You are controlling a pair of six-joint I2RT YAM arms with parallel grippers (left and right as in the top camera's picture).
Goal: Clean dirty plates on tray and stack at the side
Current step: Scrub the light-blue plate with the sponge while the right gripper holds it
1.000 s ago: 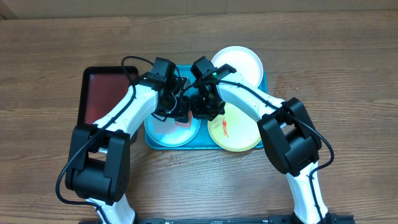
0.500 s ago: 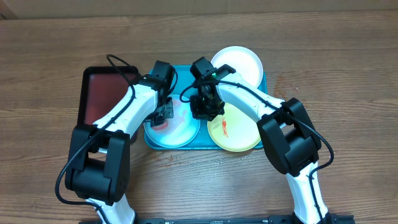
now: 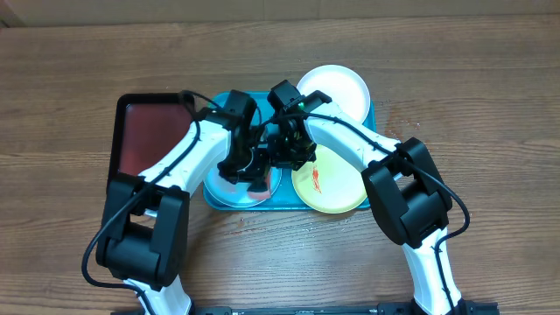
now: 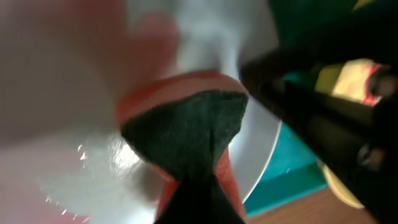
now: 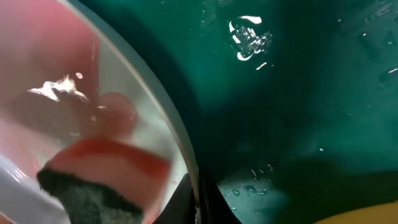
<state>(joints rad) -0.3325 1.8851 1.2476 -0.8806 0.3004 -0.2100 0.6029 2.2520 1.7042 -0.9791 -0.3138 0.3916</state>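
Observation:
Next, my left gripper raises the sponge clear while my right gripper tips the plate (image 3: 231,193) over the tray, since pink water (image 5: 62,93) sits in the light blue plate.
On the turquoise tray (image 3: 374,115) the light blue plate (image 3: 229,192) lies front left, smeared pink-red (image 4: 81,155). My left gripper (image 3: 251,166) is shut on a red-orange sponge with a dark green scrub face (image 4: 186,127) and presses it onto that plate. My right gripper (image 3: 290,158) is shut on the plate's right rim (image 5: 158,109), one finger on each side, with the sponge (image 5: 93,180) close by. The yellow-green plate (image 3: 339,188), with an orange smear, sits front right. The white plate (image 3: 337,87) sits at the back right.
A black tray with a dark red inside (image 3: 144,131) lies just left of the turquoise tray. Bare wooden table surrounds both trays. The two wrists stand close together over the tray's middle.
My left gripper swept the sponge to the plate's left side, then back right toward the right gripper. The right gripper has held still on the rim.

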